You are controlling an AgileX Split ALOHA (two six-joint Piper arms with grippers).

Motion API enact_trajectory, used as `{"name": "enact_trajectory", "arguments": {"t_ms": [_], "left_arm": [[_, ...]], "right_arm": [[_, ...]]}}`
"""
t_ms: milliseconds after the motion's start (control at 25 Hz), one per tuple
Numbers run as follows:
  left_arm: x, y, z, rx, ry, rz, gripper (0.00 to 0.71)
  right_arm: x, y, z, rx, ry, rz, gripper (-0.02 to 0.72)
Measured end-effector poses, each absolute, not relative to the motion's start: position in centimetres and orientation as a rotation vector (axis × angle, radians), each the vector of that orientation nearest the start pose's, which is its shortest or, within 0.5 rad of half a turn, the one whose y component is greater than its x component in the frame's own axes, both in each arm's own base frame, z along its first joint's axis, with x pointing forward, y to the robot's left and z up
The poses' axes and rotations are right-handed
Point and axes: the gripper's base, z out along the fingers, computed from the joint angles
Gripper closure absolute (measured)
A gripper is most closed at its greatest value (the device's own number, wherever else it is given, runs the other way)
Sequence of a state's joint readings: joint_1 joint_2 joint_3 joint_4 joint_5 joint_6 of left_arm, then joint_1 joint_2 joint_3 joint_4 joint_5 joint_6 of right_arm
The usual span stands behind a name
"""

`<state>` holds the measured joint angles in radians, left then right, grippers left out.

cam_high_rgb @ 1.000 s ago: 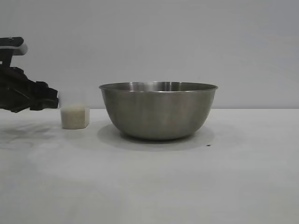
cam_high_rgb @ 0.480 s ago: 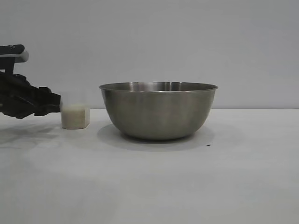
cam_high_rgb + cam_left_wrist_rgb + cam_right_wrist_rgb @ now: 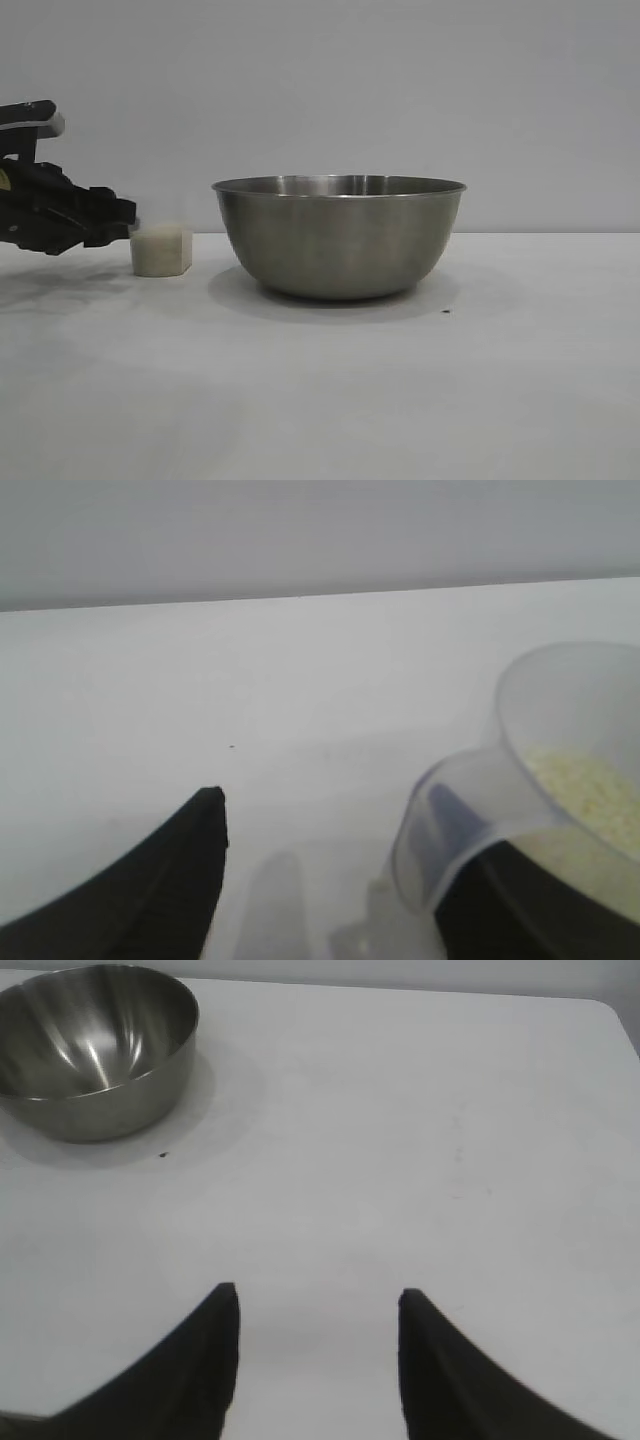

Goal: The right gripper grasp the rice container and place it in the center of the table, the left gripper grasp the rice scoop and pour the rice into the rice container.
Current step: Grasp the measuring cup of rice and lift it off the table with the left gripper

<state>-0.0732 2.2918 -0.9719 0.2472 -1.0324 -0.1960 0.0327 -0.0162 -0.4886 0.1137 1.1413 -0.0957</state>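
Observation:
The rice scoop's handle [image 3: 420,838] leans at an angle against one finger of the robot's left gripper, so the robot should lift and tilt the gripper to center the handle [image 3: 455,805] before it closes.
The rice container [image 3: 340,240], a large steel bowl, stands mid-table [image 3: 400,400]; it also shows far off in the right wrist view [image 3: 95,1050]. To its left stands the rice scoop [image 3: 160,248], a small clear cup with white rice [image 3: 590,790] in it. My left gripper [image 3: 125,212] is level with the scoop, its tips at the scoop's left side. In the left wrist view this gripper [image 3: 335,840] is open, and the scoop's handle [image 3: 440,830] lies against one finger. My right gripper [image 3: 318,1295] hangs open over bare table, well away from the bowl.
A small dark speck [image 3: 446,311] lies on the table just right of the bowl. The table's rounded corner [image 3: 620,1020] shows in the right wrist view. A plain grey wall runs behind.
The left gripper has shifted slightly to the right and a little downward, closer to the scoop. Bowl and scoop have not moved.

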Motion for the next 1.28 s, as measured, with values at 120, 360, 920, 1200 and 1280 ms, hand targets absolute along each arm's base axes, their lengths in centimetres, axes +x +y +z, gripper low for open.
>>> {"name": "enact_trajectory", "arguments": {"t_ms": [120, 360, 920, 1200, 1280], "left_arm": [[40.38, -4.88, 6.14, 0.151, 1.783, -0.295, 0.436], [40.36, -5.06, 6.29, 0.170, 1.765, -0.309, 0.505], [40.34, -5.44, 6.96, 0.203, 1.688, -0.345, 0.710], [40.32, -5.49, 6.96, 0.210, 1.688, -0.348, 0.710], [40.32, -5.49, 6.96, 0.210, 1.688, -0.348, 0.710]], "right_arm": [[-1.02, 0.91, 26.81, -0.145, 2.111, 0.101, 0.388], [-1.02, 0.91, 26.81, -0.145, 2.111, 0.101, 0.388], [-1.02, 0.91, 26.81, -0.145, 2.111, 0.101, 0.388], [-1.02, 0.91, 26.81, -0.145, 2.111, 0.101, 0.388], [-1.02, 0.91, 26.81, -0.145, 2.111, 0.101, 0.388]]}}
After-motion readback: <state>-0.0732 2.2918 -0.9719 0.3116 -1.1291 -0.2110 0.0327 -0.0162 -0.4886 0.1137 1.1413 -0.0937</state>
